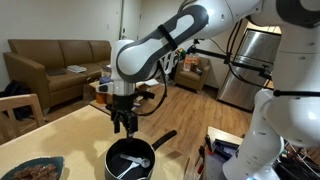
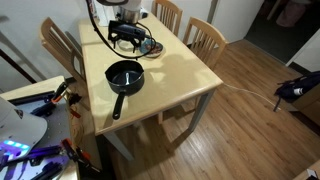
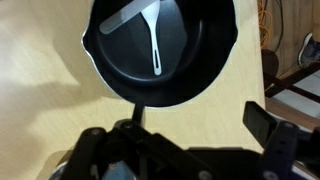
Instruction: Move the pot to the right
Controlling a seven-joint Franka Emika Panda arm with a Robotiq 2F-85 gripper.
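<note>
The pot's rim (image 3: 203,90) should come between both open fingers before my gripper lowers to grip it. The fingers hang over the table (image 3: 200,124) beyond the pot, so my gripper should come back and turn first.
The pot (image 1: 130,160) is a black round saucepan on the pale wooden table (image 1: 70,135). It also shows in an exterior view (image 2: 124,74), with its long straight handle (image 2: 118,104) pointing toward the table edge. In the wrist view the pot (image 3: 195,45) fills the top and holds a pale spatula (image 3: 150,35). My gripper (image 1: 124,122) hangs high above the table beyond the pot, apart from it. It also shows in an exterior view (image 2: 125,38). In the wrist view its jaws (image 3: 180,135) are open and empty, and the spatula's handle (image 3: 135,112) runs toward them.
A blue bowl of brown chunks (image 1: 35,170) lies on the table next to the pot. Wooden chairs (image 2: 205,35) stand round the table. A brown sofa (image 1: 60,60) is behind. Equipment and cables (image 2: 40,110) crowd the robot's side.
</note>
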